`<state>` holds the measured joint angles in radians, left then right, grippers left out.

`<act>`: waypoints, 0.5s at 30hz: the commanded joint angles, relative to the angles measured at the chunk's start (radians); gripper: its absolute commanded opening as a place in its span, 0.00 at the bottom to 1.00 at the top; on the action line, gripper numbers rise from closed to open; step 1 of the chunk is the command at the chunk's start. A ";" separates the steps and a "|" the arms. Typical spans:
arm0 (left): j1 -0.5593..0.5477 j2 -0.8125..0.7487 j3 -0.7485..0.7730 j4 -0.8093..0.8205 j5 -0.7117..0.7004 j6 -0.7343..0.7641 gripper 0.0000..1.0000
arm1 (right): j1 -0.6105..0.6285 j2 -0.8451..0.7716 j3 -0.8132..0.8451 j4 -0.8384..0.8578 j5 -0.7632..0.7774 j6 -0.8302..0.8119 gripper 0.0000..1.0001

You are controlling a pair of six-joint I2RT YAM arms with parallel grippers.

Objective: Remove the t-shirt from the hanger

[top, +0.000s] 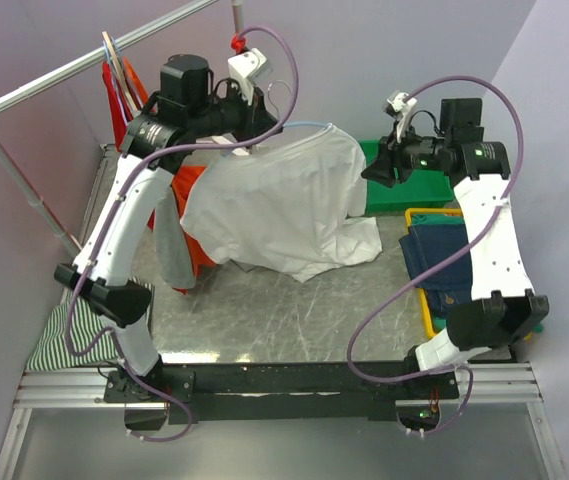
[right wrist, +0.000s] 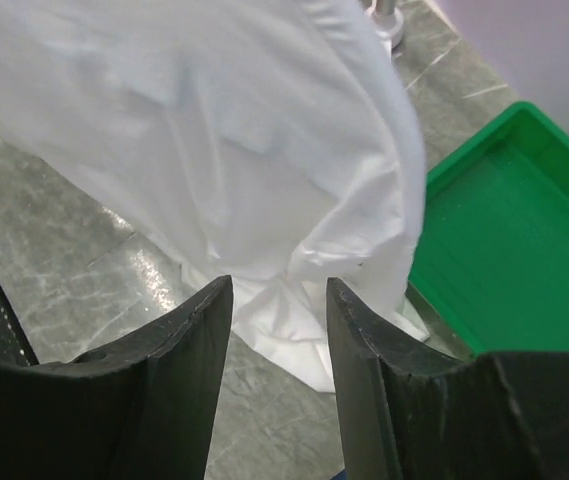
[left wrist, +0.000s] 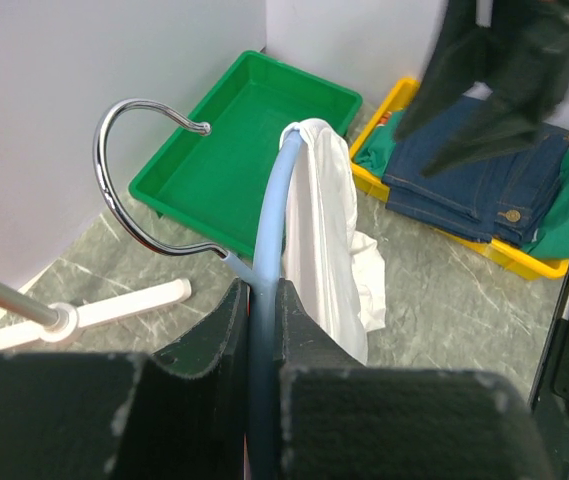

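The robot's right gripper should pinch the t-shirt's edge [top: 359, 170] and pull while the left gripper keeps the hanger still, because the t-shirt's shoulder drapes over the hanger's far end [top: 329, 127].
A white t-shirt [top: 284, 205] hangs from a light blue hanger [left wrist: 269, 215] with a chrome hook [left wrist: 114, 180]; its hem trails on the grey table. My left gripper [left wrist: 256, 300] is shut on the hanger's blue arm just below the hook and holds it in the air. The shirt [left wrist: 324, 240] drapes off the hanger's far end. My right gripper [right wrist: 279, 295] is open and empty, to the right of the shirt [right wrist: 234, 130], close to its shoulder at the hanger's far end. In the top view the right gripper [top: 374, 170] sits beside the shirt's right edge.
A green tray [left wrist: 234, 150] stands at the back right. A yellow tray [top: 426, 300] with folded jeans [left wrist: 484, 165] and green cloth sits on the right. Red and grey garments [top: 179, 240] hang on the rail [top: 74, 65] at left. Striped cloth [top: 64, 330] lies at front left.
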<state>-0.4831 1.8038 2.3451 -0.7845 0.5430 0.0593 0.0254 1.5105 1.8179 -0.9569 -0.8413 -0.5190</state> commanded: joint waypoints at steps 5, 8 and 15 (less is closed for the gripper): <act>0.001 -0.175 -0.052 0.114 -0.025 0.005 0.01 | 0.022 0.088 0.064 -0.016 0.002 -0.035 0.49; 0.003 -0.179 -0.058 0.111 -0.023 0.001 0.01 | 0.030 0.096 0.058 -0.011 -0.005 -0.036 0.48; 0.003 -0.182 -0.063 0.107 0.000 -0.010 0.01 | 0.088 0.157 0.112 0.004 -0.007 -0.024 0.38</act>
<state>-0.4831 1.6535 2.2555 -0.7464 0.5262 0.0593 0.0799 1.6318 1.8557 -0.9699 -0.8326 -0.5419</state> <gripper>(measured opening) 0.125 0.419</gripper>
